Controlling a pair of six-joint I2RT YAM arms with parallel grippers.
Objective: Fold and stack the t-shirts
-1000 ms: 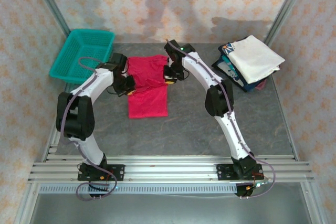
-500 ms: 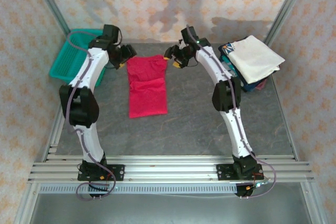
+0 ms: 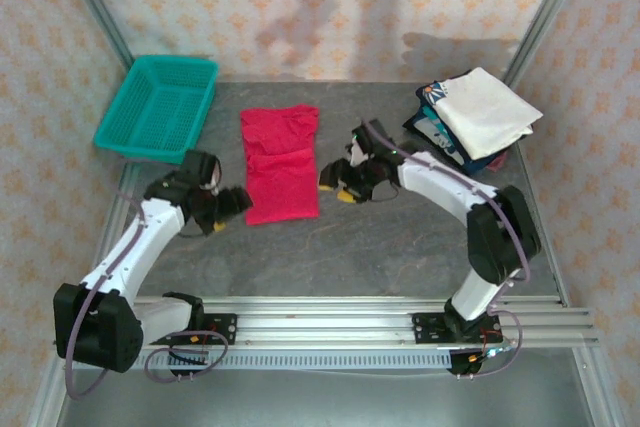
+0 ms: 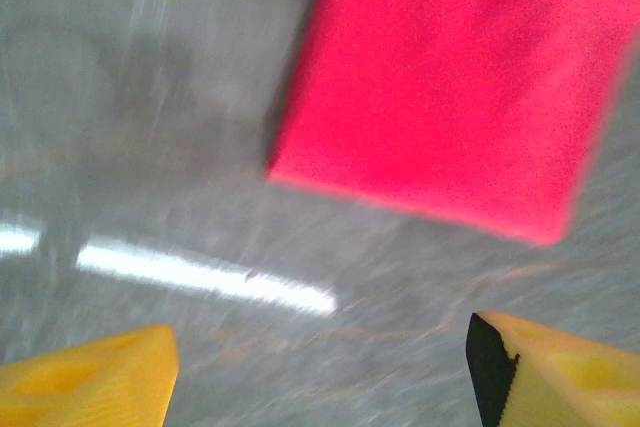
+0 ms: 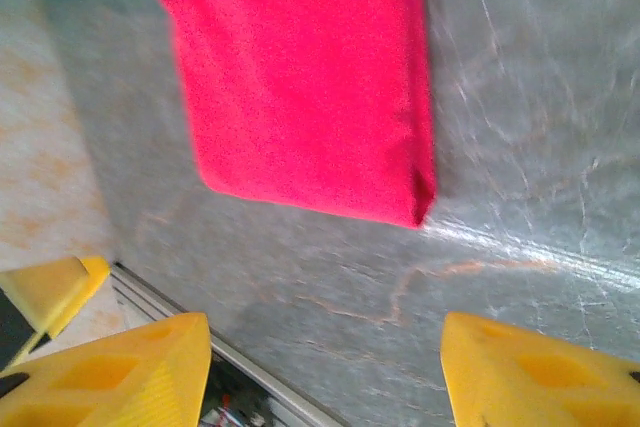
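Note:
My gripper will carry the red t-shirt's near end point(image 3: 282, 209) outward. That end will fold over into a compact packet because a soft crease point(image 3: 280, 156) runs across the long piece of the red t-shirt.
A bright red t-shirt point(image 3: 281, 162) lies flat on the grey table as a long folded strip. My left gripper point(image 3: 232, 205) sits low beside its near left corner, open, with nothing between its yellow fingers point(image 4: 100, 377); the red t-shirt point(image 4: 450, 77) lies just ahead of them. My right gripper point(image 3: 333, 186) is beside the near right edge, also open and empty, with the red t-shirt point(image 5: 310, 77) ahead of it. A folded white t-shirt point(image 3: 487, 110) tops a stack of navy printed t-shirts point(image 3: 437, 134) at the back right.
A teal mesh basket point(image 3: 158, 107) stands at the back left. Metal frame posts rise at both back corners. The aluminium rail point(image 3: 320, 322) that carries the arm bases runs along the near table edge. Bare grey table lies in front of the red shirt.
Both grippers let go of the red shirt, which now lies flat. The arms swung from its far end back to its near corners, jaws open.

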